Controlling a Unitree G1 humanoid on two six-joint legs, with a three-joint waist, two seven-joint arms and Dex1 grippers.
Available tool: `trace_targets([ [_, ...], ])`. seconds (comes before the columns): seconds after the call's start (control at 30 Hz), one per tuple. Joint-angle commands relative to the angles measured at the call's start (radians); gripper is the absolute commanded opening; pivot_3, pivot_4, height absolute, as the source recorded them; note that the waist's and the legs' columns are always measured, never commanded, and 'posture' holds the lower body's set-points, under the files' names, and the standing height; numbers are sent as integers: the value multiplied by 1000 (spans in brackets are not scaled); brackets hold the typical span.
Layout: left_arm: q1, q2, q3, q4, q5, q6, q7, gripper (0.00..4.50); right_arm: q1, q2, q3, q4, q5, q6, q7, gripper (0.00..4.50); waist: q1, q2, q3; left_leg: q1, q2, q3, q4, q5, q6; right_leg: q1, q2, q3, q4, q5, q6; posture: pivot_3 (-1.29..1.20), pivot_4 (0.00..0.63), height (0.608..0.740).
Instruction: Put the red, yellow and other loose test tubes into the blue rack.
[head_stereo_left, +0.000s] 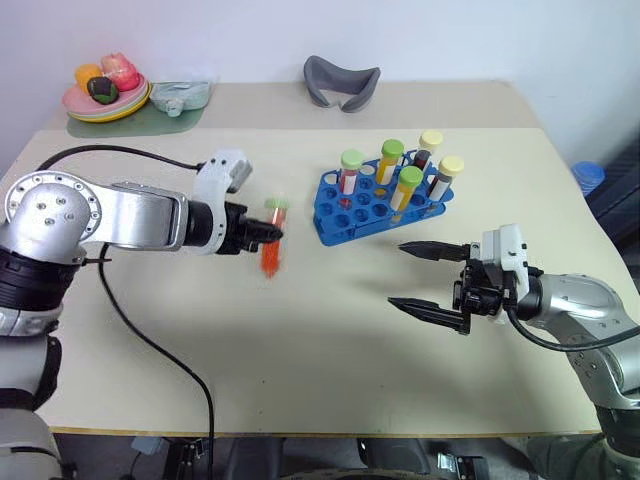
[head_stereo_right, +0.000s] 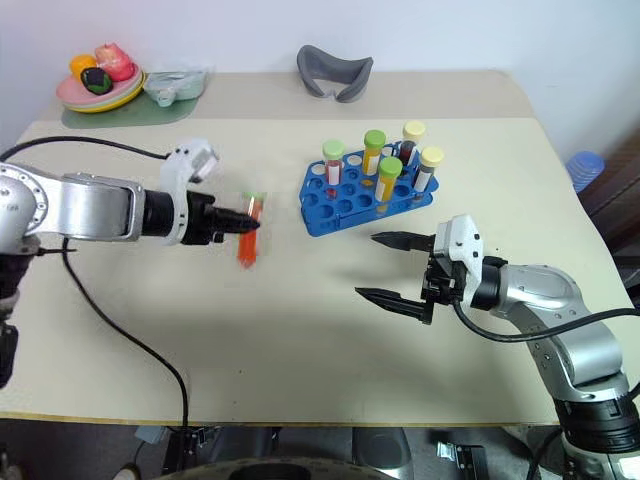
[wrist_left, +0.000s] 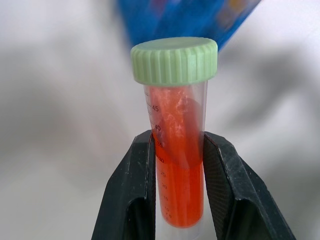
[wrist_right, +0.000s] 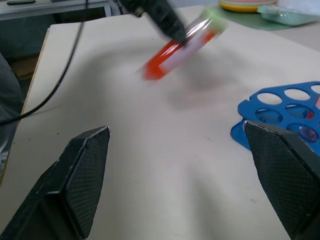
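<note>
The red tube (head_stereo_left: 271, 252) is hanging at a slant in my left gripper, so my right gripper should move away while my left gripper turns the tube upright over an empty rack hole (head_stereo_left: 361, 215).
A test tube (head_stereo_left: 272, 240) of red-orange liquid with a pale green cap hangs above the table, left of the blue rack (head_stereo_left: 372, 205). My left gripper (head_stereo_left: 268, 235) is shut on it; in the left wrist view the two black fingers (wrist_left: 135, 185) clamp the red tube (wrist_left: 177, 165) below its cap. The rack holds several capped tubes with green and yellow caps. My right gripper (head_stereo_left: 432, 282) stands open in front of the rack, holding nothing. In the right wrist view the held tube (wrist_right: 177, 47) shows blurred beyond the wide-apart fingers (wrist_right: 75, 175), with the rack's corner (wrist_right: 280, 117) to one side.
A plate of toy food (head_stereo_left: 105, 95) and a pale green dish (head_stereo_left: 180, 97) sit at the back left, and a grey curved holder (head_stereo_left: 342, 80) at the back middle. A black cable (head_stereo_left: 150, 340) trails over the table's left part.
</note>
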Motion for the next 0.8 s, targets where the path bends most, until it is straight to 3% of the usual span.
trace_targets([
  [0.03,72,-104,172,-106,240,-277,-319,754,-21,31,-25,-14,17,-1,-44,4397,2,-1,0,0,0,0,0,0,-1,0,0,0,0,0,0,0,150,740],
  [0.13,111,-142,148,-103,474,-399,-446,754,-15,60,-44,-35,8,18,-124,4397,-2,0,0,0,0,0,-1,1,-1,0,0,0,0,0,0,0,150,740],
  [0.27,119,-243,51,26,876,-767,-689,754,-6,76,-37,-53,-103,83,-322,4397,2,0,-1,0,0,0,-1,0,-1,0,0,0,0,0,0,0,150,740],
  [0.43,23,-386,19,292,1035,-916,-892,754,-17,142,-71,-80,-132,189,-535,4397,4,0,-1,-1,0,0,-1,-1,2,-1,0,0,-1,0,0,0,150,740],
  [0.6,-92,-522,18,543,1091,-966,-1108,754,-13,170,-37,-147,-212,328,-719,4397,-1,0,-1,-3,0,0,-1,-2,3,-2,0,-1,-1,0,0,0,150,740],
  [0.8,-219,-603,10,792,1220,-1062,-1261,754,3,196,-45,-232,-134,456,-733,4397,-4,0,-1,-2,0,-1,-1,-3,5,-3,1,0,1,0,0,0,150,740],
])
